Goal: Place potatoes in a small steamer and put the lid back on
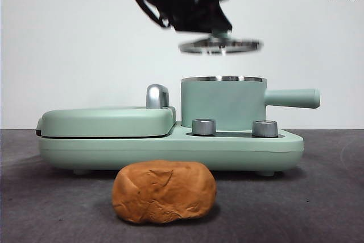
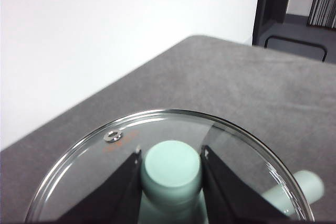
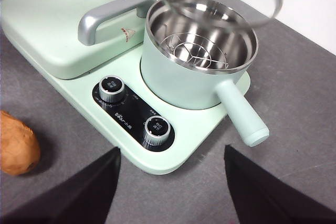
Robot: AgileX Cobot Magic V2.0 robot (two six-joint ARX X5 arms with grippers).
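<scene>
My gripper is to place the potato (image 1: 164, 192), and it will rest fully inside the pot, clear of the lid, because the wire rack (image 3: 194, 51) sits deep below the pot's rim.
The orange-brown lumpy potato (image 1: 164, 191) lies on the grey table in front of the appliance, and its end shows in the right wrist view (image 3: 17, 144). The mint-green steamer pot (image 1: 223, 102) stands uncovered on the base, a wire rack visible inside (image 3: 199, 51). Above it hangs the glass lid (image 1: 220, 45), level, with my left gripper (image 2: 171, 157) shut on its green knob (image 2: 171, 169). The lid's rim (image 3: 220, 3) also shows over the pot. My right gripper (image 3: 170, 156) hovers open above the table in front of the dials, holding nothing.
The mint-green base (image 1: 170, 149) carries two steel dials (image 1: 204, 127) and a flat griddle with closed cover (image 1: 108, 120) and chrome handle (image 1: 157, 96) on the left. The pot's straight handle (image 1: 293, 98) sticks out to the right. A wall lies behind.
</scene>
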